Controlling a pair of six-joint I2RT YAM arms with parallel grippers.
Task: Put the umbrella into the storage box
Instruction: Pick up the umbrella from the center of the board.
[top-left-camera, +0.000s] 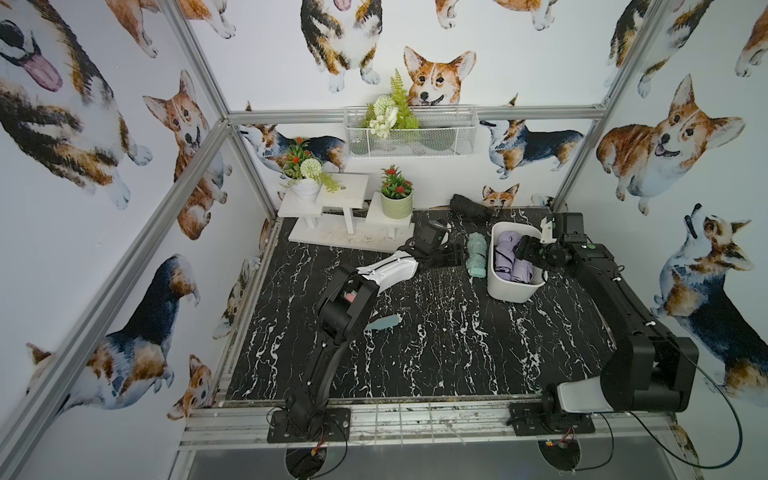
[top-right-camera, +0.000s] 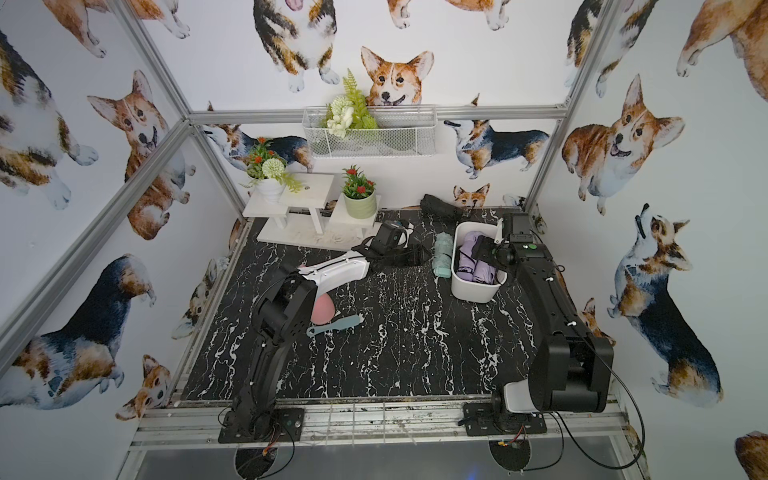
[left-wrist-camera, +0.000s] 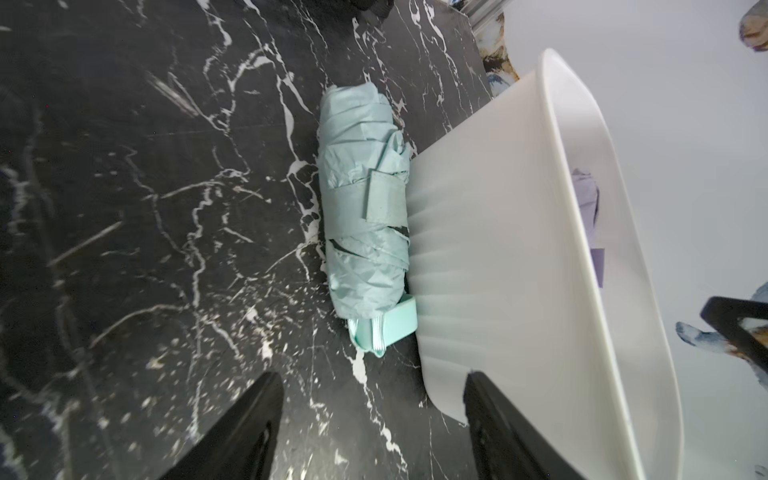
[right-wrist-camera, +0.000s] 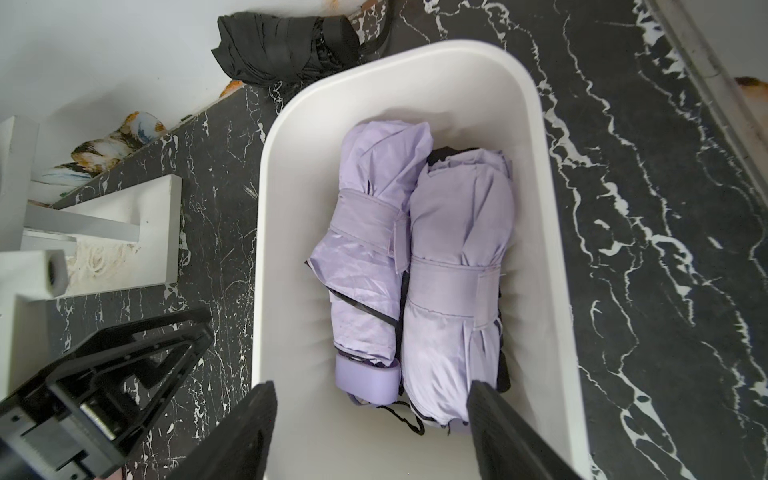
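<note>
I should take the mint umbrella by its handle end (top-left-camera: 477, 272) with my left gripper, lift it clear and pass it to my right gripper, because it lies against the storage box's outside (top-left-camera: 487, 255).
The storage box (top-left-camera: 508, 293) (top-right-camera: 473, 291) is a white tub on the black marble table, right of centre. Two folded lilac umbrellas (right-wrist-camera: 365, 266) (right-wrist-camera: 457, 270) lie side by side in it. My right gripper (right-wrist-camera: 371, 384) (top-left-camera: 525, 249) hangs open just above the box's near end, with nothing between its fingers. A mint umbrella (left-wrist-camera: 361, 216) (top-left-camera: 477, 254) lies on the table against the box's outer left wall (left-wrist-camera: 498, 249). My left gripper (left-wrist-camera: 372, 376) (top-left-camera: 457, 257) is open and empty, low over the table and pointing at the mint umbrella's handle end.
A folded black umbrella (top-left-camera: 469, 205) (right-wrist-camera: 286, 45) lies by the back wall behind the box. A white stand (top-left-camera: 332, 199) with potted plants fills the back left, under a wire-mesh basket (top-left-camera: 411, 133). A pink object (top-right-camera: 322, 309) and a teal brush (top-right-camera: 334, 326) lie near the left arm.
</note>
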